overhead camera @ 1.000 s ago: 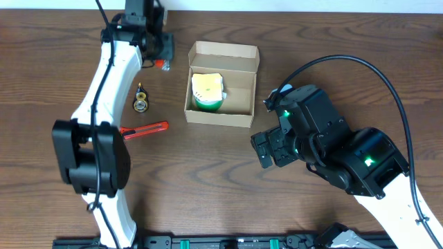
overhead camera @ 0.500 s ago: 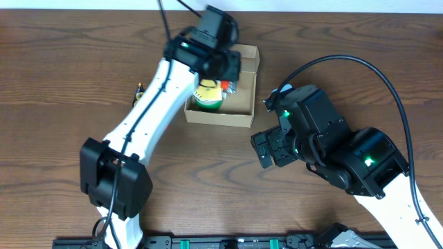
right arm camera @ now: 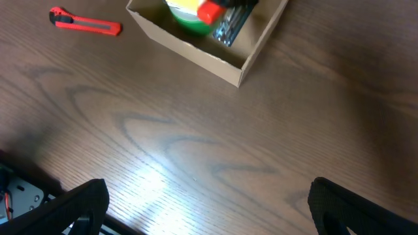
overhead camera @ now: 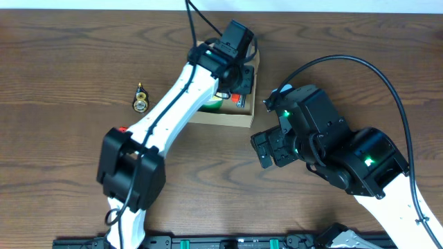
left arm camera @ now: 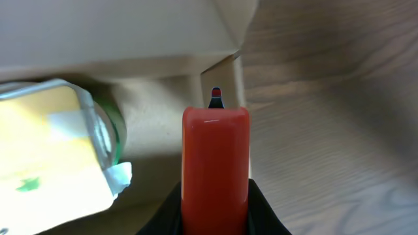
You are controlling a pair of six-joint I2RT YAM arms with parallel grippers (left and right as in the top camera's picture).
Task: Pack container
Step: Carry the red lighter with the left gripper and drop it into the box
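My left gripper should continue to lower the red lighter [left arm camera: 215,163], which is inside the box's sides and over a free part of the box's bottom [left arm camera: 155,124] beside the green tape roll, and let go of it there.
The tan cardboard box [overhead camera: 223,120] lies open at the middle back, mostly hidden by my left arm. In it lies a green roll with a yellow-white packet on top [left arm camera: 52,150]. My left gripper [overhead camera: 237,98] is over the box's right half, shut on a small red-handled tool [left arm camera: 215,163] whose dark tip points at the box's inner corner. The right wrist view shows the box [right arm camera: 243,65] with the red tool [right arm camera: 209,12] inside it. My right gripper [right arm camera: 209,209] is open and empty over bare table, in front and to the right of the box [overhead camera: 266,149].
A small gold and black object [overhead camera: 140,99] lies left of the box. A red utility knife [right arm camera: 85,21] lies on the table to the front left of the box; from overhead only its end [overhead camera: 123,129] shows beside my left arm.
My left arm has swung from the table's back left over to the box, carrying the red tool, and now holds it in the box's right half. The right arm has not moved.
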